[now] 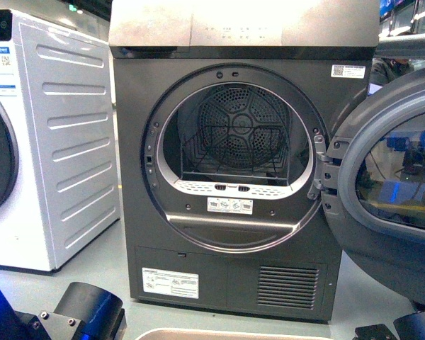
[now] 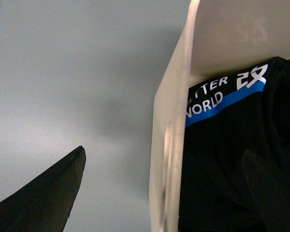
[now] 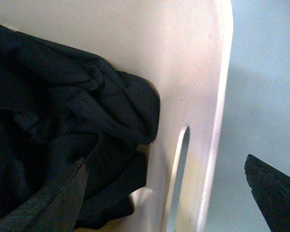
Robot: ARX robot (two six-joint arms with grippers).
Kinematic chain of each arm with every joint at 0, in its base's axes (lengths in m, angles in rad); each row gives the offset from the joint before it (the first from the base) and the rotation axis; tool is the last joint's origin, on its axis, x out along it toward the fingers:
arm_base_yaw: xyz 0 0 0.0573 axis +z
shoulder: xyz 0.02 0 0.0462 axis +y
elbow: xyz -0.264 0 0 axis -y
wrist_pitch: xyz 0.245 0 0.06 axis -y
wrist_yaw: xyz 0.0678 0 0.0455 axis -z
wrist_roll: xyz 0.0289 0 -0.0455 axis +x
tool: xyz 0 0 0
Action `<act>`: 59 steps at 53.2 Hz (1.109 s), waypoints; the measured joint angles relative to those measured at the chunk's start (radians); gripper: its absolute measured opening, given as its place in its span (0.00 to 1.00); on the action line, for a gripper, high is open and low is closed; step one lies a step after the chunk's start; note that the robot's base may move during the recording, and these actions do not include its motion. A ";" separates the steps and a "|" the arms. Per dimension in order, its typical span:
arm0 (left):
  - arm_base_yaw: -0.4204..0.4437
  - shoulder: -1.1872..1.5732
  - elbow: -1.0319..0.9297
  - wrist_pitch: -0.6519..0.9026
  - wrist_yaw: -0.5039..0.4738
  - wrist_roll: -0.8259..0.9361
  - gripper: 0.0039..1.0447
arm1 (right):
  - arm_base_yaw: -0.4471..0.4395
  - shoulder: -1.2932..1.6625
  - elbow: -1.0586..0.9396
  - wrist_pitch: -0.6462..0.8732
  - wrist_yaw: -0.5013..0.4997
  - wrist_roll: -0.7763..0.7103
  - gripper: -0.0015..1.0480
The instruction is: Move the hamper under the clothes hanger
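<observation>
The dark clothes (image 2: 222, 157) are bunched up below the hamper's rim (image 2: 185, 63). They will stay in place and come along when I move the hamper.
The cream hamper shows only as a strip of rim (image 1: 227, 333) at the bottom edge of the front view. My left gripper (image 2: 164, 193) is open and straddles the hamper's side wall (image 2: 169, 121), one finger (image 2: 43, 198) outside over the floor, the other inside above dark clothes (image 2: 222, 159) with white lettering. My right gripper (image 3: 164, 193) is open and straddles the opposite wall (image 3: 198, 72) at its slot handle (image 3: 180, 169), one finger (image 3: 53, 203) over the dark clothes (image 3: 63, 121), the other outside. The clothes hanger is out of view.
A grey dryer (image 1: 234, 276) stands straight ahead with its round door (image 1: 389, 170) swung open to the right. A white washing machine (image 1: 49, 142) stands at the left. Grey floor (image 1: 99, 262) lies between them. Parts of my arms show at the bottom corners.
</observation>
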 joint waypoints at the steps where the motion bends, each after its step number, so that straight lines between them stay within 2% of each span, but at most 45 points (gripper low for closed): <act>1: -0.002 0.003 0.002 0.000 0.002 0.000 0.94 | -0.004 0.004 0.006 -0.003 0.003 0.000 0.93; 15: -0.025 0.026 0.019 0.017 0.004 0.000 0.94 | -0.043 0.040 0.057 -0.051 0.014 0.029 0.91; 20: -0.029 0.033 0.019 0.024 0.005 0.000 0.94 | -0.047 0.048 0.068 -0.066 0.011 0.041 0.80; 23: -0.029 0.040 0.019 0.031 0.004 0.003 0.93 | -0.047 0.055 0.075 -0.076 0.013 0.044 0.68; 41: -0.016 0.058 0.014 0.052 -0.032 0.006 0.26 | -0.032 0.068 0.088 -0.098 0.018 0.049 0.04; 42: -0.016 0.057 0.013 0.052 -0.033 0.006 0.25 | -0.031 0.068 0.088 -0.099 0.019 0.057 0.02; 46: -0.009 0.040 0.001 0.050 -0.035 0.006 0.11 | -0.035 0.058 0.087 -0.104 0.014 0.071 0.03; 50: -0.006 0.018 -0.009 0.044 -0.033 0.007 0.03 | -0.039 0.046 0.080 -0.108 0.010 0.072 0.03; 59: -0.004 -0.079 -0.045 0.021 -0.035 0.008 0.04 | -0.055 -0.066 0.034 -0.126 -0.026 0.084 0.03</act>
